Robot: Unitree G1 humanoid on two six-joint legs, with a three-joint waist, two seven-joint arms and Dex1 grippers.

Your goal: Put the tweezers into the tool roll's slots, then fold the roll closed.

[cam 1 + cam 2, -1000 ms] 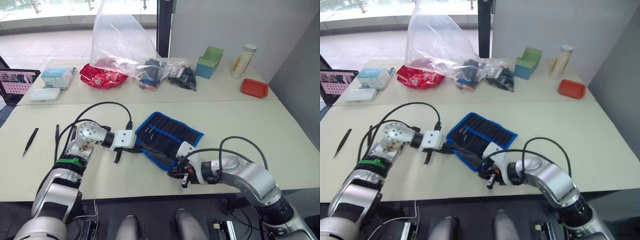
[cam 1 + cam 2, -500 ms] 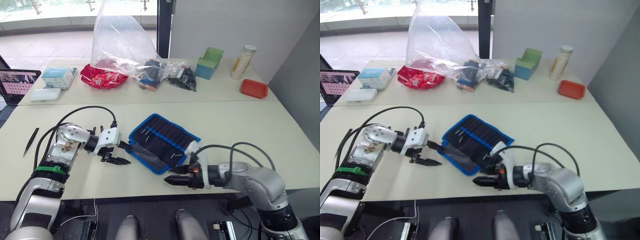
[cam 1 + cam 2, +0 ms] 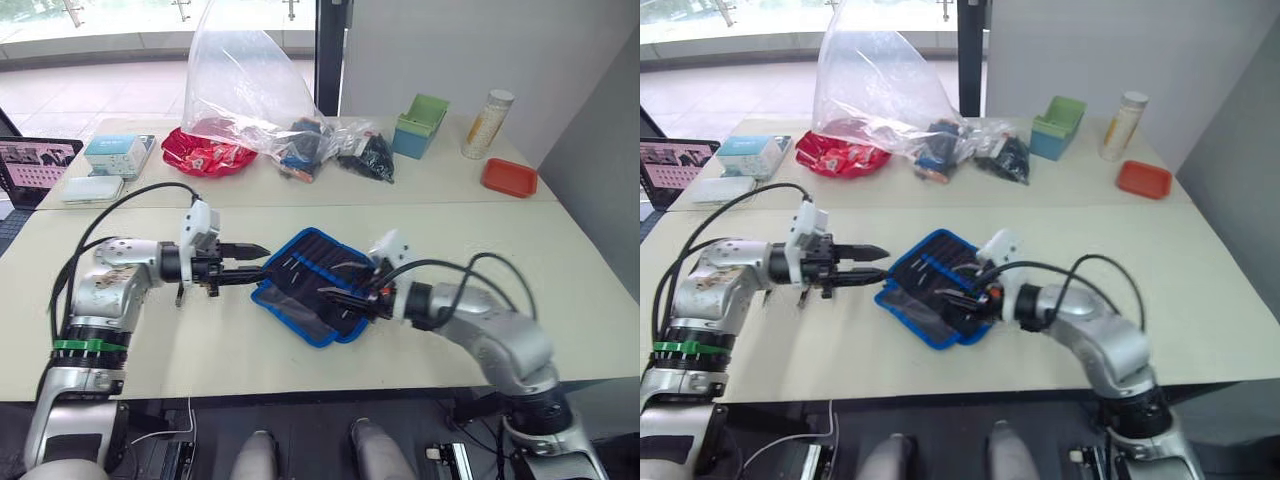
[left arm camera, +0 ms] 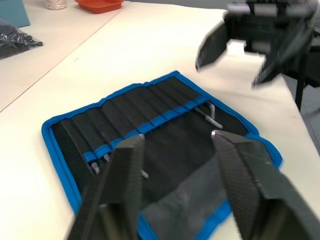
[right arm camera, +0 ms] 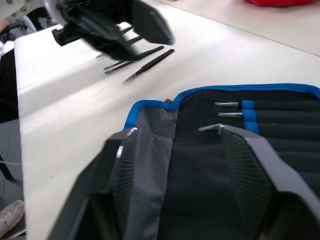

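Metal tips [image 3: 291, 263] stick out of the filled slots. The black tweezer will go in handle first when I push it, with its tips still showing.
The tool roll [image 3: 312, 272] lies open on the near table, dark with a blue border and a grey flap [image 5: 150, 150] along one edge. Metal tips of tweezers [image 5: 226, 104] stick out of five of its slots. Several more tweezers [image 5: 149, 64] lie loose on the table to the left of the roll, under and beside my left gripper [image 5: 120, 25]. My left gripper [image 3: 258, 262] hovers open and empty at the roll's left edge, pointing at it. My right gripper [image 3: 335, 298] is open and empty just above the roll's near right part. In the left wrist view both fingers [image 4: 125, 170] frame the roll.
On the far table stand a clear plastic bag [image 3: 245, 90], red packets [image 3: 205, 155], a green bin [image 3: 420, 122], a can [image 3: 487, 122] and an orange tray [image 3: 508, 176]. A tablet [image 3: 35, 165] and small boxes [image 3: 117, 152] sit at the far left.
My right gripper has come up from the roll's near corner to above the roll. My left gripper has lifted and swung to point at the roll's left edge.
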